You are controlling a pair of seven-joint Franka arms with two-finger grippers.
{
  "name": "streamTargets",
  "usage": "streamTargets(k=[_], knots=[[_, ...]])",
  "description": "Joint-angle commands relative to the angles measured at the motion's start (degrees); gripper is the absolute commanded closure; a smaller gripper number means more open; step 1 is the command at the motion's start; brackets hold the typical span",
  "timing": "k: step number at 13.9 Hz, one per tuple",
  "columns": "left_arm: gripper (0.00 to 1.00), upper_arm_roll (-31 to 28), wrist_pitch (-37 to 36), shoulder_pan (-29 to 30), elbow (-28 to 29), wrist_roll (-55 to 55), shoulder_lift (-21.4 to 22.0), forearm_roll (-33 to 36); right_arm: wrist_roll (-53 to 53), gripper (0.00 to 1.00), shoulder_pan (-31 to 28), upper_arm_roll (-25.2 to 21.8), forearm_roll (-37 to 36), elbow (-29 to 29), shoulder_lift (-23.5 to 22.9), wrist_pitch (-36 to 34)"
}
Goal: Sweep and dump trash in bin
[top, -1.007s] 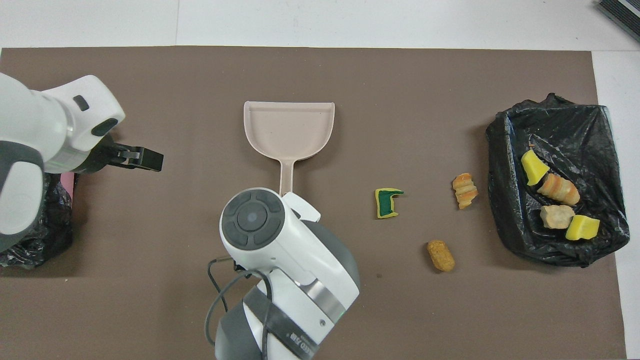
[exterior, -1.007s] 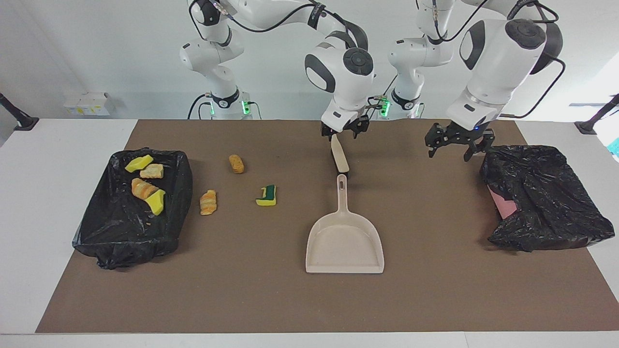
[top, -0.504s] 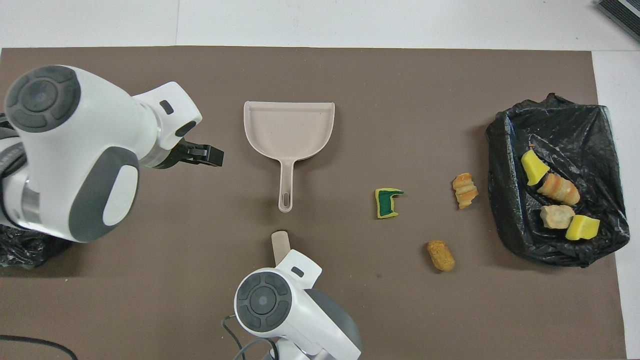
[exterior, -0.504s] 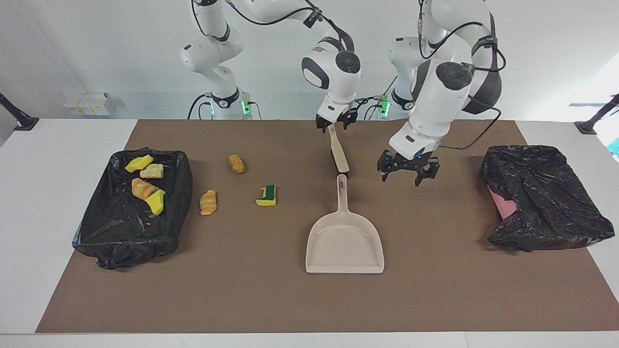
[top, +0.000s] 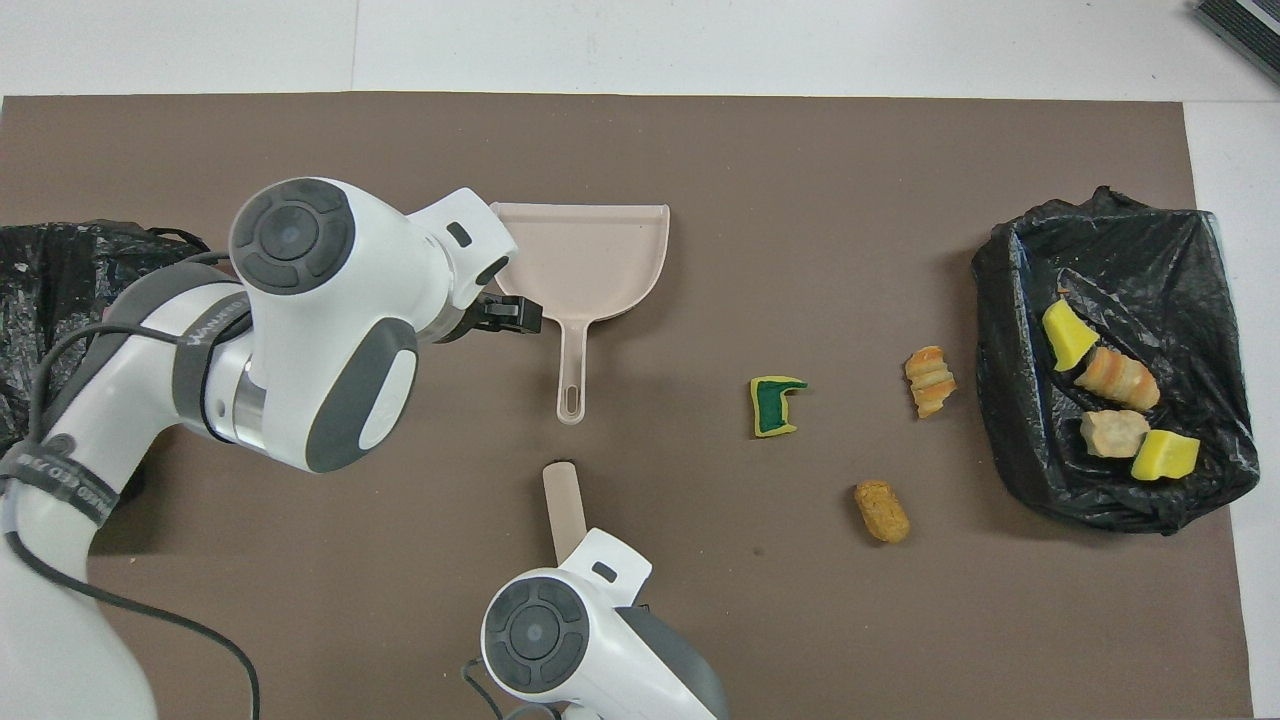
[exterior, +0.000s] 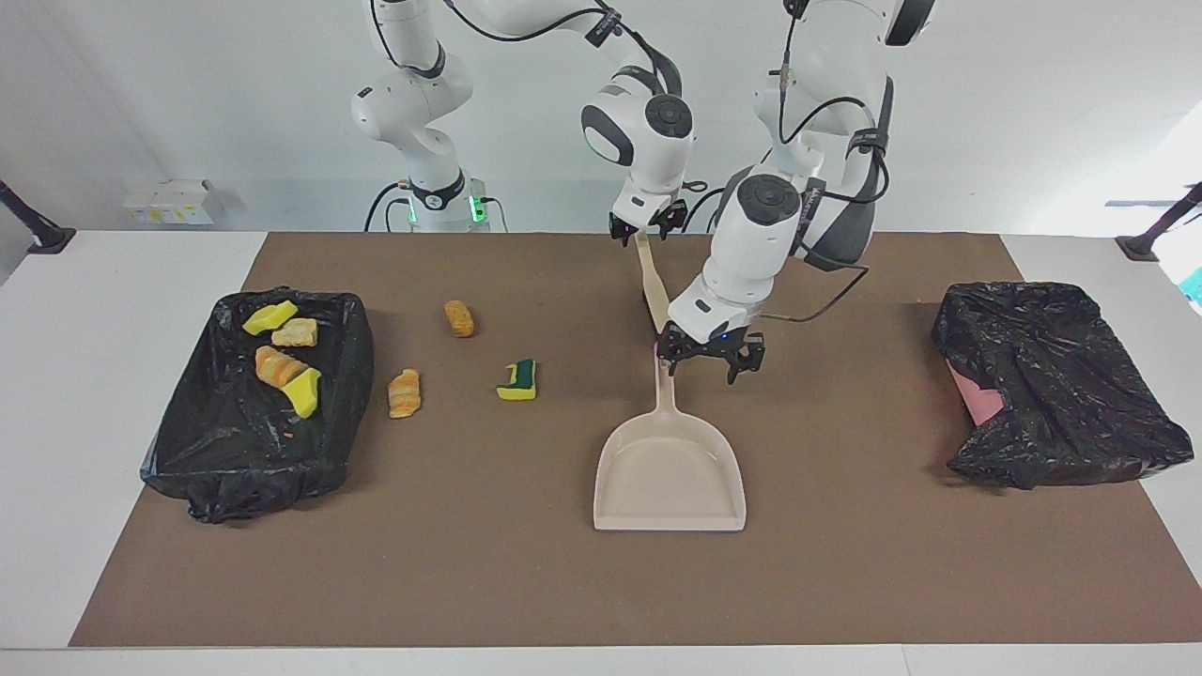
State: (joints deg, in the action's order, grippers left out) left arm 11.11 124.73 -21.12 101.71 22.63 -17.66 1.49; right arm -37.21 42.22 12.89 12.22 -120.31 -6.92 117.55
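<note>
My left gripper should take the dustpan's handle (top: pixel 571 374) and turn the dustpan's open edge (top: pixel 583 209) toward the sponge and lumps before sweeping, because it now faces away from them.
The beige dustpan (exterior: pixel 669 474) (top: pixel 585 255) lies flat mid-mat, handle toward the robots. My left gripper (exterior: pixel 709 361) (top: pixel 512 312) hangs open just over the handle's end, touching nothing. The beige brush (exterior: pixel 653 286) (top: pixel 563 505) lies with one end by the handle tip; my right gripper (exterior: pixel 646 232) is open at its other end. Three pieces of trash lie on the mat: a green-backed sponge (exterior: pixel 517 379) (top: pixel 775 406), a striped lump (exterior: pixel 405 392) (top: pixel 930 380) and a tan lump (exterior: pixel 459 318) (top: pixel 881 510). Several more lie in the black-lined bin (exterior: pixel 225 451) (top: pixel 1020 420).
A second crumpled black bag (exterior: pixel 1052 376) (top: pixel 60 270) with pink showing under it sits at the left arm's end of the brown mat (exterior: pixel 845 582). White table edges border the mat.
My left arm swung from beside the bag at its end to over the dustpan handle, coming lower. My right gripper came down and drew back toward the robots, tilting the brush with it.
</note>
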Motion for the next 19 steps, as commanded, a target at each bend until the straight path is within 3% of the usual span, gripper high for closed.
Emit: streamTargets(k=[1,4,5,6,8,9,10,12,13,14,15,17,19], knots=[[0.00,-0.9,2.1,-2.8,0.2,2.9,-2.2,1.8,3.0,0.23,0.0,-0.3,2.6,-3.0,1.7,2.9],[0.00,-0.9,1.7,-3.4,0.2,4.3,-2.7,1.9,4.1,0.23,-0.3,-0.3,2.7,-3.5,1.7,3.4],[0.09,-0.8,1.4,-3.5,0.3,4.2,-2.6,1.9,4.1,0.25,-0.1,-0.3,2.7,-3.6,1.2,3.9],[0.24,-0.8,1.1,-3.6,0.7,4.3,-2.6,1.9,4.2,0.25,-0.6,-0.3,2.7,-3.6,0.9,4.3],[0.27,-0.8,1.1,-4.1,1.7,4.3,-2.4,1.9,4.2,0.33,-0.6,-0.3,2.6,-3.6,0.7,4.6],[0.28,-0.8,1.0,-4.3,2.1,4.7,-2.2,1.8,4.3,0.44,-0.6,-0.3,2.7,-3.5,0.7,4.9],[0.29,-0.7,1.0,-4.5,2.5,6.2,-2.0,1.8,4.3,0.64,-0.3,-0.3,2.7,-3.5,0.8,4.9],[0.31,-0.7,1.0,-4.6,2.9,6.4,-1.9,1.8,4.3,0.92,-0.3,-0.3,2.7,-3.5,0.9,4.7],[0.59,-0.8,0.9,-4.8,2.8,6.3,-1.9,1.8,3.9,1.00,-0.3,-0.4,2.6,-3.5,0.9,4.0],[0.71,-0.8,1.0,-4.6,2.4,6.3,-2.0,1.9,3.5,1.00,-0.3,-0.3,2.6,-3.3,0.8,3.8],[1.00,-0.9,0.8,-4.5,2.1,6.0,-1.9,1.9,3.3,1.00,-0.3,-0.4,2.6,-3.3,0.8,3.8],[1.00,-0.9,1.1,-3.8,1.5,5.6,-2.0,4.0,3.1,1.00,-0.6,-0.6,2.5,-3.2,2.2,3.0],[1.00,-1.1,0.9,-2.4,1.2,4.9,-1.0,4.8,3.0,1.00,-3.3,-0.6,2.5,-3.4,6.3,-2.3]])
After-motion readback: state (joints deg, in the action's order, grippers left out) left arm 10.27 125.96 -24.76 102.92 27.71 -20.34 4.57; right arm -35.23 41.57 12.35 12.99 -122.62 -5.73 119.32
